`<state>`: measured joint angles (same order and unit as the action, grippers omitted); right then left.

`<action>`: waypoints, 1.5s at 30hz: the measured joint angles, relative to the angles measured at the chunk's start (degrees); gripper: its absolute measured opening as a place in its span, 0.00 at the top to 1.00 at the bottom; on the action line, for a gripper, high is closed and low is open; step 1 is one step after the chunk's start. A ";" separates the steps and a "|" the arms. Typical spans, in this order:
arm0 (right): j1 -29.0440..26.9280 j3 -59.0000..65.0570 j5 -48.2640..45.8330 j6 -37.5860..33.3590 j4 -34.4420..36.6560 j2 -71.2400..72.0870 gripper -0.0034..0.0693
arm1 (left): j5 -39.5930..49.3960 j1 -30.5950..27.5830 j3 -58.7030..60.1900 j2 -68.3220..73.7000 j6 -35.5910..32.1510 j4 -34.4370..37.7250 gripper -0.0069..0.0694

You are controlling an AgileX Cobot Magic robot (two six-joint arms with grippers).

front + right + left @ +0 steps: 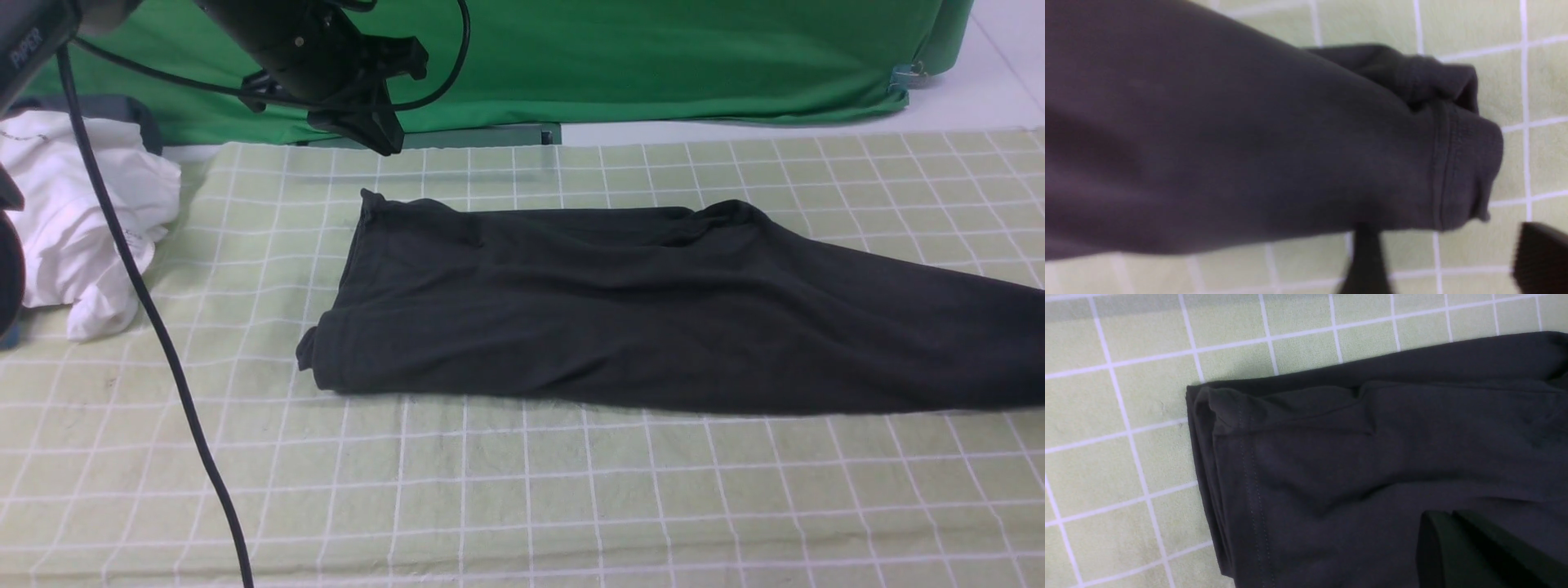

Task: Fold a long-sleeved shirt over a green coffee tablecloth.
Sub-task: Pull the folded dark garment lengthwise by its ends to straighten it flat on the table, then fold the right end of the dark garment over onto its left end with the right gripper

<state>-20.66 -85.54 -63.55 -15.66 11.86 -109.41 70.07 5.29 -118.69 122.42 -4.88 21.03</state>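
The collar (1461, 166) should reach back to the shirt's opposite end when I fold it over, because the shirt's body (980, 343) lies stretched out lengthwise, with the collar at one end and the hem at the other.
The black long-sleeved shirt (653, 310) lies folded into a long band across the green coffee tablecloth (571, 490), and its right end runs out of the front view. My left gripper (380, 135) hangs above the cloth behind the shirt's far left corner. In the left wrist view that gripper (1447, 516) is shut and holds nothing, hovering over the shirt's stitched hem (1249, 477). The right arm is outside the front view. In the right wrist view my right gripper (1447, 253) is open over bare tablecloth (1404, 253), just beside the sleeve cuff (1461, 163), with nothing between its fingers.
A crumpled white garment (82, 220) lies at the tablecloth's left edge. A plain bright green fabric sheet (653, 57) hangs along the back. A black cable (163, 343) trails from the left arm down across the front left of the cloth.
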 joint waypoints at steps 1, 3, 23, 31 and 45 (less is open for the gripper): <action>0.00 1.13 1.81 0.00 -0.30 -0.04 0.25 | 0.00 0.00 0.00 0.00 0.00 0.00 0.89; 0.00 3.28 5.46 0.00 -0.89 -0.39 0.21 | 0.00 0.00 0.00 0.00 0.00 0.00 0.89; 4.48 2.60 12.46 -0.45 -2.72 -6.49 0.91 | -0.18 -0.56 0.07 -0.16 -0.25 0.01 0.89; -1.61 -4.20 8.29 3.23 -8.80 1.10 0.92 | -0.47 -1.21 15.74 -13.07 -1.51 0.56 0.89; -2.73 -7.14 3.05 3.88 -7.89 3.75 0.92 | -14.21 13.12 35.05 -12.98 -7.34 10.20 0.89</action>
<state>-23.40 -92.68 -60.50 -11.78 3.96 -105.66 55.86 18.41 -83.64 109.44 -12.23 31.23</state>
